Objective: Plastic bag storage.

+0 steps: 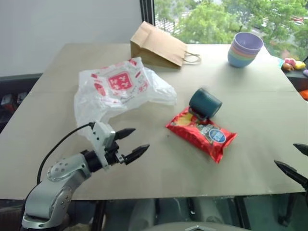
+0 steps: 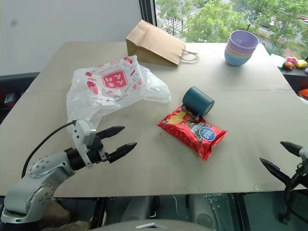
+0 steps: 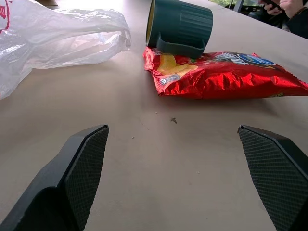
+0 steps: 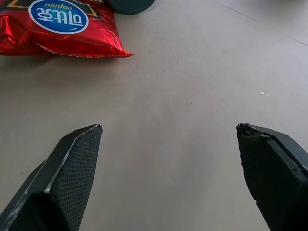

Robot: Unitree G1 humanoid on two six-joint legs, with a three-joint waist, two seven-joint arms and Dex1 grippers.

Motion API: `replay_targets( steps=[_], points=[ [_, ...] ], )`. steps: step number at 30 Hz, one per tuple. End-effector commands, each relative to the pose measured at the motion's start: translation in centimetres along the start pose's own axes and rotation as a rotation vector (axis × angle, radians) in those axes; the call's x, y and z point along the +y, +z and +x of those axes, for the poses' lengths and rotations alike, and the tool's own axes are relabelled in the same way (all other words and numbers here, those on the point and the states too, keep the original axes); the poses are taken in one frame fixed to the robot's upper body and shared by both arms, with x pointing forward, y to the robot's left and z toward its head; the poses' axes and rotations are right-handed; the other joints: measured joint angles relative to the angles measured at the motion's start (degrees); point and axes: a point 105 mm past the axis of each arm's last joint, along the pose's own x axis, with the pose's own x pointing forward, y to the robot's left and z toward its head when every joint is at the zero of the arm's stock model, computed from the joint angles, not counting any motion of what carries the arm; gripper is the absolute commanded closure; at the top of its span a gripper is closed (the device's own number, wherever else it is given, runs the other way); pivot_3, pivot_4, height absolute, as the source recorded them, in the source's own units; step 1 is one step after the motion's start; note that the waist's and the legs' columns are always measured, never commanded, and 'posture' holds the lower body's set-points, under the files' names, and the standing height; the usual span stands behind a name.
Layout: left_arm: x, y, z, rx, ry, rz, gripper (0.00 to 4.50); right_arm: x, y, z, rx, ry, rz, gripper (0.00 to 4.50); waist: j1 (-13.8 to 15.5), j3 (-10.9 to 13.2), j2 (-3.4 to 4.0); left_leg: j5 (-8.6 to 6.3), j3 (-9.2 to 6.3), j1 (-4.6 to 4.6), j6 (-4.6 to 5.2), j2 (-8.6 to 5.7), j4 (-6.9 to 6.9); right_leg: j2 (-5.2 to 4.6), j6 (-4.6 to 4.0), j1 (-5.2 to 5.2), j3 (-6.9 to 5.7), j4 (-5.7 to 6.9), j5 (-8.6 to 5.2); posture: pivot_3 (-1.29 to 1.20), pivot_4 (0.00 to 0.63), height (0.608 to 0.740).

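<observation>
The plastic bag's upper layer should come up off the lower layer and open the bag's opening when the robot lifts the bag's edge, because its handle folds lie loose.
The plastic bag lies crumpled on the left half of the table, translucent white with a red square logo facing up. My left gripper hovers open just in front of the bag's near edge, fingers pointing right, nothing between them. In the left wrist view the plastic bag lies beyond the spread fingers. My right gripper stands open at the table's front right corner, far from the bag, its fingers wide over bare tabletop.
A red snack packet lies mid-table with a dark green mug on its side against it. A brown paper bag lies at the back, stacked pastel bowls at the back right. The table ends just before my arms.
</observation>
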Motion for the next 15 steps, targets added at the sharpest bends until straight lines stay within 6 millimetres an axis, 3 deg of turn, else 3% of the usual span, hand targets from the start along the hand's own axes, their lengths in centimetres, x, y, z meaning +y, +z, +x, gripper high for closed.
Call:
replay_targets(
  steps=[1, 3, 7, 11, 15],
  points=[
    [0.5, 2.2, 0.4, -0.071, 0.025, 0.065, 0.03, -0.1, 1.4, -0.4, -0.062, -0.012, -0.023, 0.0, 0.0, 0.0, 0.0, 0.0, 0.0, -0.01, 0.0, 0.0, 0.0, 0.0, 0.0, -0.01, 0.0, 0.0, 0.0, 0.0, 0.15, 0.74],
    [1.7, 3.8, 1.1, -0.129, 0.079, 0.06, 0.03, 0.9, 2.6, 0.2, -0.147, 0.019, 0.01, 0.0, 0.8, 0.0, -0.04, 0.01, -0.07, -0.23, 0.02, -0.04, 0.06, 0.01, 0.01, -0.14, -0.07, 0.03, 0.01, 0.0, 0.15, 0.74],
    [4.6, 5.6, 2.4, -0.145, 0.233, 0.105, 0.03, 5.0, 7.4, 1.4, -0.373, 0.205, -0.047, 0.0, 0.9, 0.0, 0.04, 0.02, -0.12, -0.23, 0.03, -0.07, 0.19, 0.07, 0.02, -0.1, -0.05, 0.16, 0.02, 0.0, 0.15, 0.74],
    [7.7, 5.9, 3.0, -0.06, 0.396, 0.254, 0.03, 7.5, 9.7, 2.2, -0.459, 0.328, -0.114, 0.0, 0.8, 0.0, -0.02, 0.03, -0.13, -0.17, 0.03, -0.09, 0.19, 0.14, 0.03, -0.05, -0.02, 0.16, 0.03, 0.0, 0.15, 0.74],
    [9.3, 5.1, 3.9, 0.095, 0.445, 0.5, 0.03, 9.1, 10.6, 2.6, -0.469, 0.387, -0.178, 0.0, 1.0, 0.0, -0.06, 0.02, -0.16, -0.26, 0.03, -0.13, 0.17, 0.12, 0.01, -0.07, -0.02, 0.12, 0.02, 0.0, 0.15, 0.74]
  ],
)
